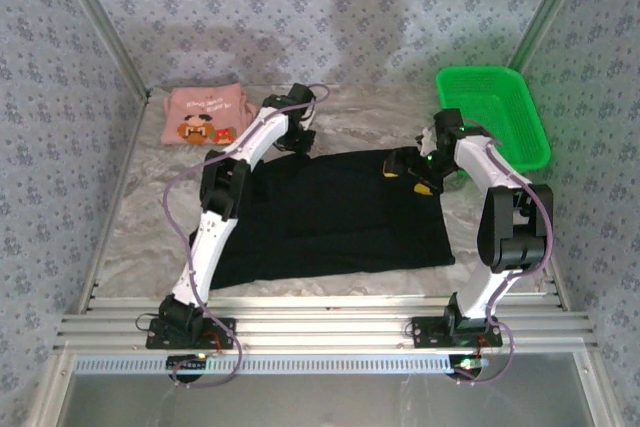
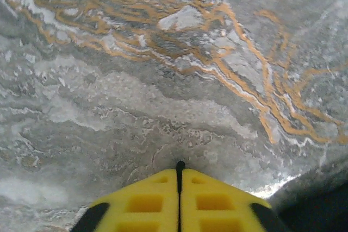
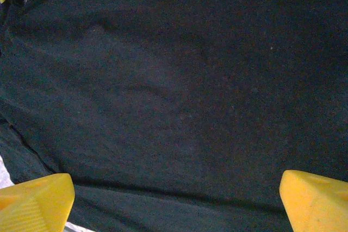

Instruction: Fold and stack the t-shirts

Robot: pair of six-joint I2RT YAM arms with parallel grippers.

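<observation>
I see the black t-shirt (image 1: 406, 185) lying flat under my right gripper's open fingers, so I should keep moving them toward its corner by the green basket and close there.
The black t-shirt (image 1: 330, 212) lies spread flat across the middle of the table. The salmon-pink t-shirt (image 1: 205, 115), with its cartoon face print up, sits folded at the back left. My left gripper (image 1: 297, 142) is at the black shirt's back edge, left of its middle. In the left wrist view it (image 2: 180, 188) is shut, its yellow fingers pressed together over bare marble, with a corner of black cloth (image 2: 321, 210) to its right. My right gripper (image 1: 408, 177) hovers over the shirt's far right part. It (image 3: 174, 210) stands open, fingertips (image 3: 35, 202) wide apart above the black cloth (image 3: 174, 80).
A green plastic basket (image 1: 492, 115) stands at the back right, close behind the right arm. The marble-patterned tabletop (image 1: 140, 207) shows bare to the left of the black shirt. Patterned walls close in the sides and back.
</observation>
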